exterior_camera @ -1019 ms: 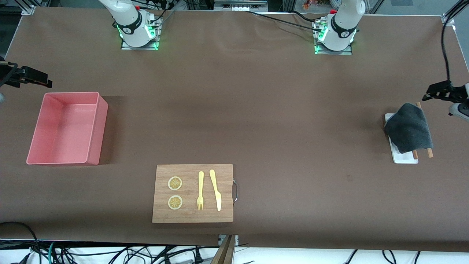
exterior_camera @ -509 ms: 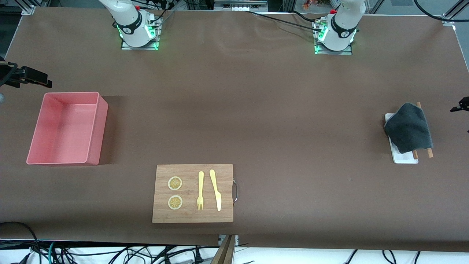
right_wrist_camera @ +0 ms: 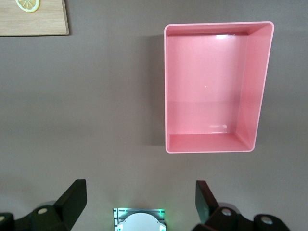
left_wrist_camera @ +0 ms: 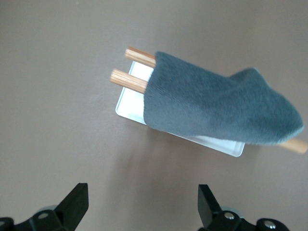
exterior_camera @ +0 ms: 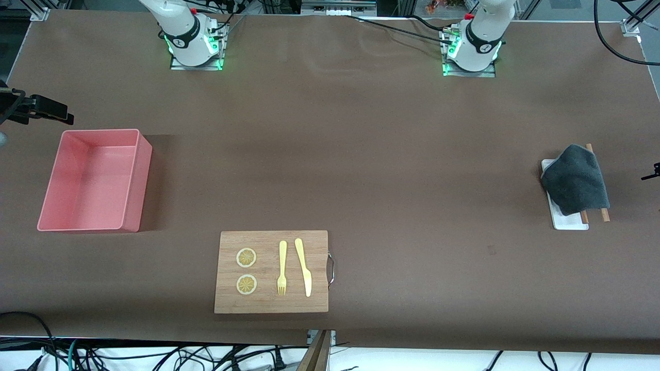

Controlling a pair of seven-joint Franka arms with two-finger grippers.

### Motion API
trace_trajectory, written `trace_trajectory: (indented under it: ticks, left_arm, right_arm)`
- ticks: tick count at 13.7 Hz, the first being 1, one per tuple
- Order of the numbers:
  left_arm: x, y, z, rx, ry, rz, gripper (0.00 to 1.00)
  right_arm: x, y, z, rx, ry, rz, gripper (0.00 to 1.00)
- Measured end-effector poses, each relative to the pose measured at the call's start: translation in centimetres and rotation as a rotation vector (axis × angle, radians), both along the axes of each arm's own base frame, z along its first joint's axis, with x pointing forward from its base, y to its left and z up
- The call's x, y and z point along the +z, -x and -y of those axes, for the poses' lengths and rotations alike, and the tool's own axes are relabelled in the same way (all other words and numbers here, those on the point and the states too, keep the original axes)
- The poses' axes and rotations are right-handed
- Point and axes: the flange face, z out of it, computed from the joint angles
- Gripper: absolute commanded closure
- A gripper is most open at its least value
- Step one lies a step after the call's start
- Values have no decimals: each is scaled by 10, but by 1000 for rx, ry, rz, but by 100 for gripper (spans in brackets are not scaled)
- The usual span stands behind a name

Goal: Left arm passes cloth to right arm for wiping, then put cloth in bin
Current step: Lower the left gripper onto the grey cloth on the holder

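I expect the dark-grey cloth (exterior_camera: 575, 179) to come away limp and leave the wooden sticks behind when I lift it, because the cloth's loose edge (exterior_camera: 588, 210) hangs free over them.
The dark-grey cloth (exterior_camera: 575, 179) lies draped over two wooden sticks (exterior_camera: 604, 215) on a small white tray (exterior_camera: 567, 221) at the left arm's end of the table. In the left wrist view the cloth (left_wrist_camera: 216, 103) covers most of the tray (left_wrist_camera: 131, 103). My left gripper (left_wrist_camera: 143, 202) hangs open over bare table beside the tray, holding nothing; only a black tip (exterior_camera: 654, 173) shows at the front view's edge. The pink bin (exterior_camera: 144, 175) stands at the right arm's end. My right gripper (exterior_camera: 51, 109) waits open above the table beside the bin (right_wrist_camera: 257, 86).
A wooden cutting board (exterior_camera: 270, 242) with two lemon slices (exterior_camera: 246, 257), a yellow fork (exterior_camera: 282, 268) and a yellow knife (exterior_camera: 304, 267) lies near the table's front edge. The arm bases (exterior_camera: 193, 44) stand along the back. Cables hang over the left arm's end.
My left gripper has slid toward the table's end and lower in the front view, almost out of that view. The cloth, the bin and the right arm have not moved.
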Motion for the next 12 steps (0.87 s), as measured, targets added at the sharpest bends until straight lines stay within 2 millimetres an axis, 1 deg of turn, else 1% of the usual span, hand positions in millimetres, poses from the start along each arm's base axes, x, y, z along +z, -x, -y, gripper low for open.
trace_trajectory:
  ticks: [1,4,8,10,12]
  left_arm:
    - [-10,-2,-1,-67,20,12,0]
    - [-36,-10,9,-236,78,41,0]
    - [-76,-10,17,-377,144,30,0]
    - [-88,-10,21,-412,163,25,0]
    - [-95,-8,27,-429,198,0,0]
  right_arm:
    - [0,0,0,0,0,0,0]
    - [0,0,0,-1,0,0,0]
    - [0,0,0,-1,0,0,0]
    - [0,0,1,-1,0,2,0]
    - [1,0,1,-2,1,5,0]
